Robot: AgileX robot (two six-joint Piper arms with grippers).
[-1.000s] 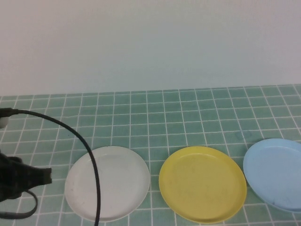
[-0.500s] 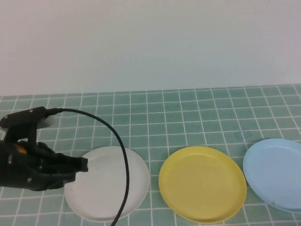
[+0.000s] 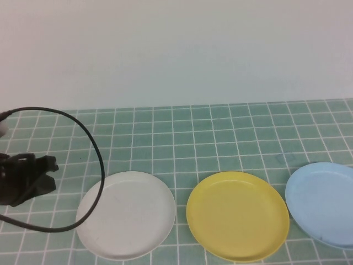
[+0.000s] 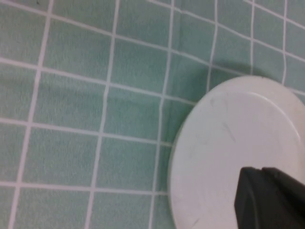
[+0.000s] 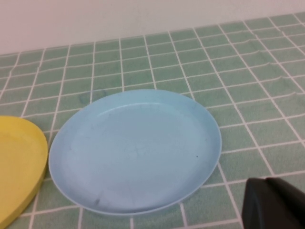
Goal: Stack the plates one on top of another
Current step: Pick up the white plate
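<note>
The white plate [image 3: 127, 215] and the yellow plate [image 3: 237, 216] have round rims that look equally wide, so the white plate should cover nearly all of the yellow plate when the robot lowers the white plate onto it.
Three plates lie in a row near the front of the green tiled table: the white plate [image 3: 126, 214] on the left, the yellow plate [image 3: 237, 215] in the middle, the light blue plate [image 3: 322, 204] on the right. None rests on another. My left gripper [image 3: 53, 165] hovers just left of the white plate, shut and holding nothing. In the left wrist view its tip [image 4: 261, 170] shows over the white plate [image 4: 224, 138]. My right gripper [image 5: 265, 182] is shut and empty, beside the blue plate [image 5: 136, 150]. The yellow plate's rim [image 5: 16, 162] shows there too.
A black cable [image 3: 98, 160] loops from the left arm over the white plate's left rim. The tiled table [image 3: 220, 132] runs back to a plain pale wall [image 3: 176, 49]. The blue plate reaches the high view's right edge.
Half a second ago my left gripper reached over the white plate's left rim. It has since drawn back to the left, off the plate, and the cable loop has swung with it.
</note>
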